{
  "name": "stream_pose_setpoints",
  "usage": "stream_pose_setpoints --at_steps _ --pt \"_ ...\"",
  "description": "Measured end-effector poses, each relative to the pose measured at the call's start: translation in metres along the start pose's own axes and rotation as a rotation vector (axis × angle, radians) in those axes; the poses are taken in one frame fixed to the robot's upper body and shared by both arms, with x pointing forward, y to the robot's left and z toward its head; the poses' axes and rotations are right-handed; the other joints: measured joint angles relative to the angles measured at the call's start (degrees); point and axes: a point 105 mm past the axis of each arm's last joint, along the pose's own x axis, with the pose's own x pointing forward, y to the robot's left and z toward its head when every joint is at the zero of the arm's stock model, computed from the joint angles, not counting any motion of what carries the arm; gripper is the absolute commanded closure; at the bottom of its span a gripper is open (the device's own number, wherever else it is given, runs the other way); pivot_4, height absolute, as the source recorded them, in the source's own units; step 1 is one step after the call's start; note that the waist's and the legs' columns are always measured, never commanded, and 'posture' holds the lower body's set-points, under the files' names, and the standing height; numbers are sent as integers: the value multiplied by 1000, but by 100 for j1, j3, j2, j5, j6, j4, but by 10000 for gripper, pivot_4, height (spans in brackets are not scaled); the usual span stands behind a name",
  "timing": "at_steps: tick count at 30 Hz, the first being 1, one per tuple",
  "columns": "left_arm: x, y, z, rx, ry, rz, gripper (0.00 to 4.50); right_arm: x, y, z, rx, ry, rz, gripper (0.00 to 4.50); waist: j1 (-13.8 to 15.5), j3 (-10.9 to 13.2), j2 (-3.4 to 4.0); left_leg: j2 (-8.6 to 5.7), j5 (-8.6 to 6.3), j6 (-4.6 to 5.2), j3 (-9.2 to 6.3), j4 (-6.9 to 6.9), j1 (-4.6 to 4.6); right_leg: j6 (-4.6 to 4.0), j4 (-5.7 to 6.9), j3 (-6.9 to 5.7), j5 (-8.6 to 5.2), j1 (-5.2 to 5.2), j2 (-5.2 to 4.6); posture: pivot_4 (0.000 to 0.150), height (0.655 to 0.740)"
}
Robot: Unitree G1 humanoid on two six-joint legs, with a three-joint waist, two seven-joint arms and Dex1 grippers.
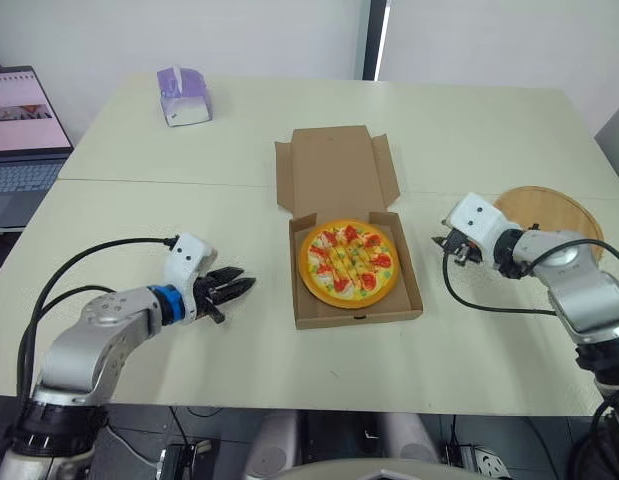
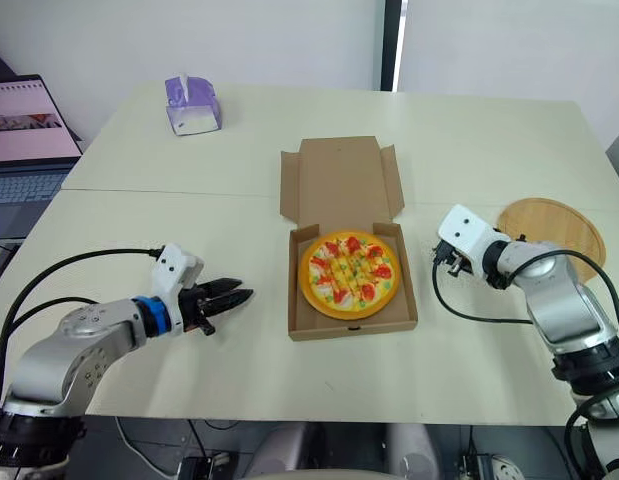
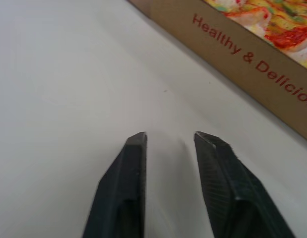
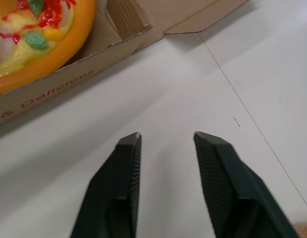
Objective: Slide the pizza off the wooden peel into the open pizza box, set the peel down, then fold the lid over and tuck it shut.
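Note:
The lid's side flaps [image 1: 284,176] spread outward from creased edges [image 1: 379,171], so they will slip inside the box's sides when the robot folds the lid over.
The pizza [image 1: 350,261] lies inside the open cardboard pizza box [image 1: 307,313], whose lid [image 1: 334,167] stands back flat toward the far side. The round wooden peel [image 1: 554,211] rests on the table to the right of the box. My left gripper [image 1: 237,287] hovers left of the box, open with nothing between its fingers [image 3: 129,173], pointing at the box's side wall [image 3: 252,64]. My right gripper [image 1: 441,242] sits between box and peel, open and empty, its fingers [image 4: 124,168] aimed toward the box corner [image 4: 121,22].
A purple tissue pack [image 1: 183,95] stands at the far left of the table. A laptop [image 1: 24,130] sits off the table's left edge. A seam [image 1: 189,182] runs across between two joined tables.

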Motion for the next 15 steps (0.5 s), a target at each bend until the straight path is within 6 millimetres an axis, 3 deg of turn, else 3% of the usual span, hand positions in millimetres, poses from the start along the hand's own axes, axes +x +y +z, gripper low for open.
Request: stream_pose_setpoints --at_steps 2,6,15 --pt "10 -12 3 4 21 -88 44689 5 -1 4 -36 2 46 44554 -2 0 0 0 0 0 2 0 2 0 2 0 0 1 -1 1500 7251" --pt "24 -32 2 -10 72 -227 44689 19 3 7 -74 18 131 44554 -3 0 0 0 1 -1 0 0 1 -1 4 -3 0 -1 0 1500 7251" --pt "38 -55 7 2 103 -378 44689 47 14 17 -120 -3 269 44554 -6 0 0 0 1 -2 1 1 -1 -1 5 -2 1 -4 -1 1500 7251"
